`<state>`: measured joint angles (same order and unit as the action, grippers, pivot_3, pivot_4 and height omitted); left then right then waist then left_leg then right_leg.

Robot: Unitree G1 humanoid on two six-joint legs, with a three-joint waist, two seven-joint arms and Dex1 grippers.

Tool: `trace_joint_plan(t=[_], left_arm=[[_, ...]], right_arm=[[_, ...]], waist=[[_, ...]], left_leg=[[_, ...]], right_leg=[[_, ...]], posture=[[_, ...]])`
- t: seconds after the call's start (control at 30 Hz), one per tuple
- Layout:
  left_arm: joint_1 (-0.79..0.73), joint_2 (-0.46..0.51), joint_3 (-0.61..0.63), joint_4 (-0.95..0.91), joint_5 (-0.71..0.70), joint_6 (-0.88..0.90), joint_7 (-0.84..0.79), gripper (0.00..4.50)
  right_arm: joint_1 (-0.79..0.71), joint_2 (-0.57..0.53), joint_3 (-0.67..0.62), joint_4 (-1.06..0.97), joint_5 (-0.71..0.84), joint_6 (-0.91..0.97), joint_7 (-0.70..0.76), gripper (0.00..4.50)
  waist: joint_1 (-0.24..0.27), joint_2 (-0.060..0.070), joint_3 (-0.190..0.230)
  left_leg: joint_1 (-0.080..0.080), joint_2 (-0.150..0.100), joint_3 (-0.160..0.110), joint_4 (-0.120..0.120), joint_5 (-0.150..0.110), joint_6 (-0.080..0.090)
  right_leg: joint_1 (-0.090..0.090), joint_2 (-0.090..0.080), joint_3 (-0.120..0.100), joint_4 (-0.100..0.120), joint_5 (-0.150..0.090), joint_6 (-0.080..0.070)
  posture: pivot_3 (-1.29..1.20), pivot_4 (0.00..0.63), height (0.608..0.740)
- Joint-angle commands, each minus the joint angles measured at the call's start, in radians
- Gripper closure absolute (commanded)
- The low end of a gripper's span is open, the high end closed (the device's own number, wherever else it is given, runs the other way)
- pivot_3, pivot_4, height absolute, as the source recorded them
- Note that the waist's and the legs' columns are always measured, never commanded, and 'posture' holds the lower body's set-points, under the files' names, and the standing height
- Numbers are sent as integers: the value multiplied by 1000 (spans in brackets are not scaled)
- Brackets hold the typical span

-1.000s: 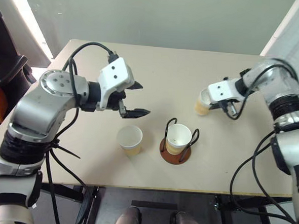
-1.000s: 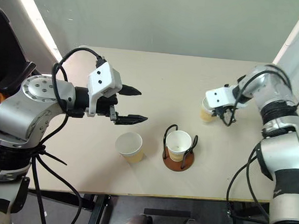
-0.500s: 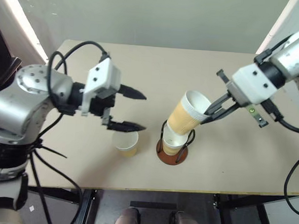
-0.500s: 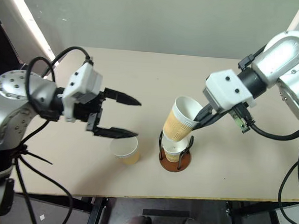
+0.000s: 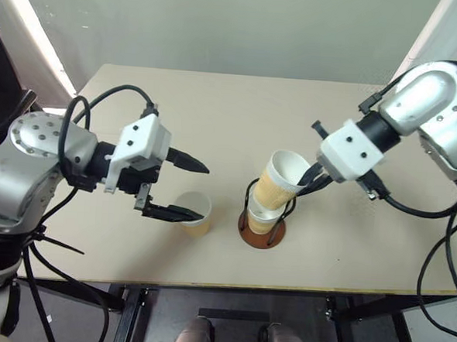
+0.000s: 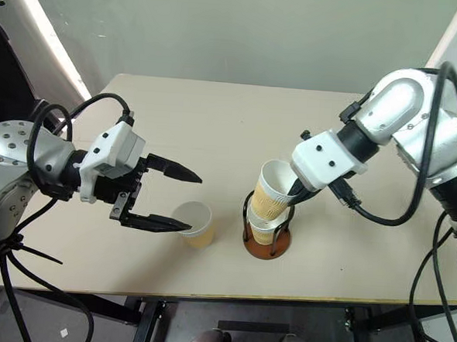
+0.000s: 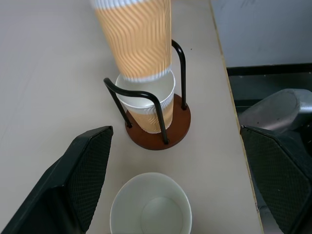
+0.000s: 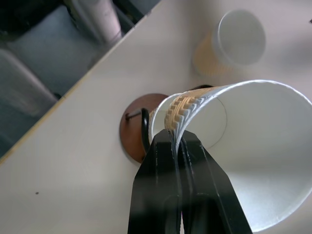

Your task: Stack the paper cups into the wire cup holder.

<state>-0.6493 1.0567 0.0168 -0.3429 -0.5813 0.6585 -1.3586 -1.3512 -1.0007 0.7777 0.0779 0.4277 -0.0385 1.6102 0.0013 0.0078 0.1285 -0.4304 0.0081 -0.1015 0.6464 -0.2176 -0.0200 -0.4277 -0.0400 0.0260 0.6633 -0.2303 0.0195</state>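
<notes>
My gripper will stack the loose paper cup, and the cup will go down almost to its rim, because its bottom is much narrower than its opening [image 7: 162, 215].
The wire cup holder [image 5: 244, 228] stands near the table's front middle, with one paper cup [image 7: 146, 100] seated upright in it. My right gripper [image 8: 178, 139] is shut on the rim of a second paper cup [image 5: 278, 182]. That cup hangs tilted, its bottom at the seated cup's mouth between the wire loops. A third paper cup [image 5: 195, 215] stands upright just left of the holder. My left gripper [image 5: 200, 192] is open, its fingers [image 7: 87, 165] level and held above and to the left of this loose cup without touching it.
The beige table [image 5: 340, 255] has bare room to the right of the holder and across its back half. Its front edge [image 5: 322, 288] runs close below the holder. A dark seat [image 5: 1, 87] stands off the table's left side.
My right gripper has carried its cup inward and up from the table's right to the holder's top. My left gripper has drawn back and sunk beside the loose cup.
</notes>
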Motion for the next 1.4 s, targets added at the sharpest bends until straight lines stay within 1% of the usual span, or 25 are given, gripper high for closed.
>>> trace_joint_plan(t=[0.03, 0.1, 0.13, 0.17, 0.3, 0.4, 0.43, 0.53, 0.6, 0.67, 0.77, 0.83, 0.87, 0.9, 1.03, 1.13, 1.17, 1.3, 1.4], left_arm=[[4, 21, 12, -20, 13, -18, 8, 0], [7, 25, 14, -19, 14, -22, 9, 0], [8, 25, 15, -20, 13, -22, 9, 0], [9, 25, 15, -22, 13, -22, 10, 0], [9, 25, 12, -19, 17, -26, 6, 0], [-11, 31, -3, 16, 39, -54, -18, 0], [-25, 33, -12, 33, 49, -67, -29, 0], [-95, 41, -60, 121, 107, -125, -75, 0], [-153, 38, -120, 201, 178, -188, -117, 0], [-208, 24, -197, 280, 259, -256, -168, 0], [-270, -11, -273, 367, 315, -307, -233, 0], [-306, -29, -337, 426, 351, -352, -253, 0], [-320, -37, -365, 451, 366, -375, -256, 0], [-333, -44, -387, 474, 375, -395, -256, 0], [-393, -128, -451, 579, 415, -442, -256, 0], [-416, -155, -494, 641, 443, -492, -256, 0], [-421, -159, -508, 665, 460, -517, -256, 0], [-445, -188, -543, 749, 505, -591, -256, 0], [-470, -232, -568, 803, 537, -629, -256, 0]], right_arm=[[-13, -3, -38, -2, -14, -14, 4, 4455], [-16, 10, -29, 15, -47, -31, 4, 4455], [-17, 11, -23, 20, -57, -43, 4, 4096], [-19, 9, -19, 21, -57, -47, 4, 3928], [-25, 1, -14, 12, -42, -40, 4, 2566], [-29, 6, -29, 11, -41, -25, 4, 1570], [-29, 10, -44, 15, -41, -15, 4, 1204], [-6, 42, -171, 51, -31, 99, -6, 130], [47, 54, -264, 77, 7, 212, -66, 54], [168, 47, -376, 55, 101, 349, -131, 54], [378, -15, -552, -121, 312, 536, -112, 54], [479, -25, -655, -237, 415, 638, -183, 54], [514, -27, -688, -282, 442, 669, -211, 54], [541, -29, -714, -320, 460, 694, -231, 54], [623, -34, -804, -462, 526, 782, -325, 54], [649, -31, -846, -511, 552, 821, -380, 54], [654, -31, -855, -524, 558, 831, -394, 54], [688, -52, -905, -577, 580, 864, -439, 54], [721, -75, -930, -607, 574, 878, -462, 54]], waist=[[0, 0, 0], [0, 0, 0], [0, 0, 0], [0, 0, 0], [0, 0, 0], [0, 0, 0], [0, 0, 0], [1, 0, 0], [2, 0, 0], [10, -5, -3], [22, -6, -3], [24, -4, -2], [23, -4, -2], [21, -3, -2], [16, -4, -2], [15, -4, -2], [14, -4, -2], [16, -4, -2], [24, -4, -2]], left_leg=[[0, 0, 0, 0, 0, 0], [0, 0, 0, 0, -1, 0], [0, 0, 0, 0, -1, 0], [0, 0, 0, 0, -1, 0], [-1, 0, 0, -1, -1, 0], [-1, 0, 0, -1, -1, 0], [-1, 0, 0, -1, -1, 0], [-1, 0, 0, -1, -1, -1], [0, 0, 0, 0, -1, -1], [0, 0, -1, 0, -1, -1], [0, -1, -3, 0, -2, -1], [-5, -3, -3, 1, -1, -2], [-6, -3, -1, 1, 2, -7], [-7, -2, 0, 1, 4, -11], [-7, 0, 0, -1, 4, -11], [-7, 0, 0, 0, 3, -8], [-8, 0, 0, 0, -1, -2], [-8, 0, 0, 1, -1, 1], [-8, -1, 0, 2, -1, 1]], right_leg=[[0, 0, 0, 0, 0, 0], [0, 0, 0, -1, 0, 0], [0, 0, 0, -1, 0, 0], [0, 0, 0, -1, 0, 0], [0, 0, 0, -1, 0, 0], [0, 0, 0, -1, -1, -1], [0, 0, 0, -1, -1, -1], [0, 0, 0, -1, -1, -1], [0, 0, 0, 0, -1, -2], [1, 0, 0, -1, -1, -2], [4, 0, 1, -4, -1, -3], [1, -1, 1, -5, 0, 0], [-1, -1, 1, -6, 4, 7], [-1, -1, 2, -7, 5, 11], [0, 0, 1, -13, 7, 15], [1, 0, 1, -16, 9, 19], [1, 0, 1, -17, 10, 20], [1, 0, 1, -17, 11, 21], [2, 0, 1, -17, 11, 22]], posture=[[0, 150, 740], [0, 150, 740], [0, 150, 740], [0, 150, 740], [0, 150, 740], [0, 150, 740], [0, 150, 740], [0, 150, 740], [0, 150, 740], [0, 150, 740], [0, 150, 740], [0, 150, 740], [0, 150, 740], [0, 150, 740], [0, 150, 740], [0, 150, 740], [0, 150, 740], [0, 150, 740], [0, 150, 740]])
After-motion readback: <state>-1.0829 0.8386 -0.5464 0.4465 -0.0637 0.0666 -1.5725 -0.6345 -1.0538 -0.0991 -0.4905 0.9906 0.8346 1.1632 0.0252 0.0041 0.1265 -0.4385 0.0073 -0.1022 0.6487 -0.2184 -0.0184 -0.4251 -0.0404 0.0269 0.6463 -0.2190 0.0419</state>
